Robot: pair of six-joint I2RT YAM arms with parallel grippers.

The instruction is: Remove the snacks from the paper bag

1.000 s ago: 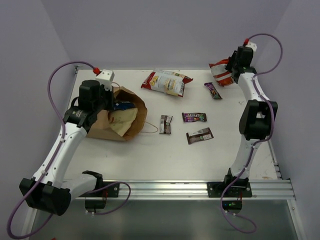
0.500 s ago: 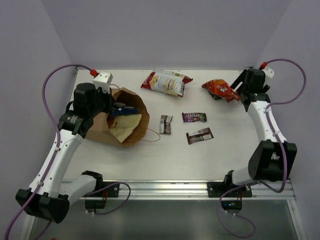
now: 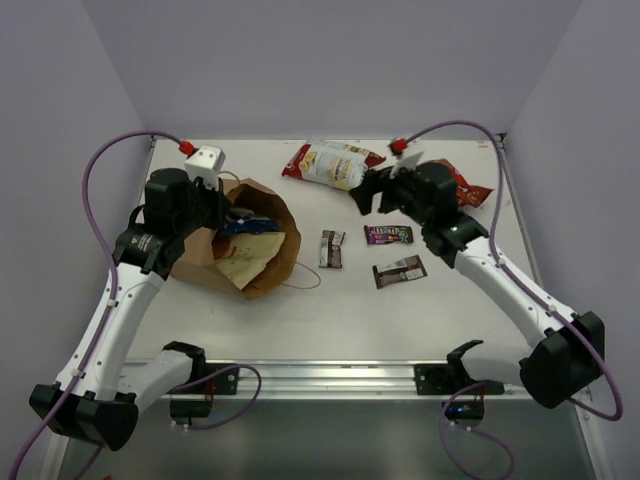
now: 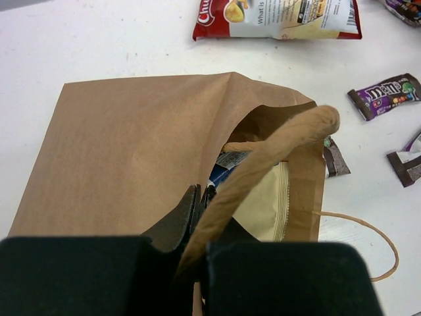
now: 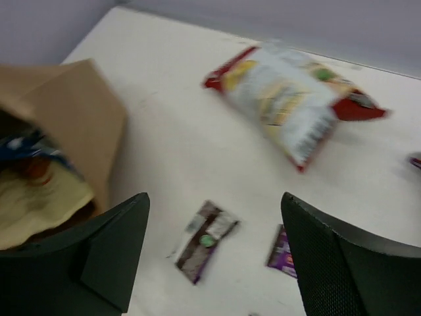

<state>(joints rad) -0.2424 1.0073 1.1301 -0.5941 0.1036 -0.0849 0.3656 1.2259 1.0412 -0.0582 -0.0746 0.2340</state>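
Observation:
The robot's open right gripper should keep reaching into the paper bag's opening (image 3: 280, 232), which gapes toward it, until the fingers close on the blue-white packet (image 3: 252, 224).
The brown paper bag (image 3: 262, 205) lies on its side at the left, mouth facing right. My left gripper (image 3: 232, 208) is shut on its upper rim by the handle (image 4: 276, 155), fingertips together (image 4: 200, 192). A blue-white packet (image 4: 227, 168) and a tan packet (image 4: 266, 204) show inside the bag. My right gripper (image 3: 368, 197) is open and empty above the table's middle (image 5: 214, 197). Below it lie a dark brown candy bar (image 5: 202, 240) and a purple candy bar (image 5: 283, 253). A white-red chip bag (image 3: 335, 165) lies at the back.
An orange-red chip bag (image 3: 472, 192) lies at the far right behind my right arm. Another dark brown bar (image 3: 400, 271) lies right of centre. The bag's loose handle loop (image 3: 305, 268) trails on the table. Grey walls close in the table.
My right arm has swung from the far right corner to the table's middle, leaving the orange-red chip bag on the table; its jaws are open. My left gripper stays on the bag.

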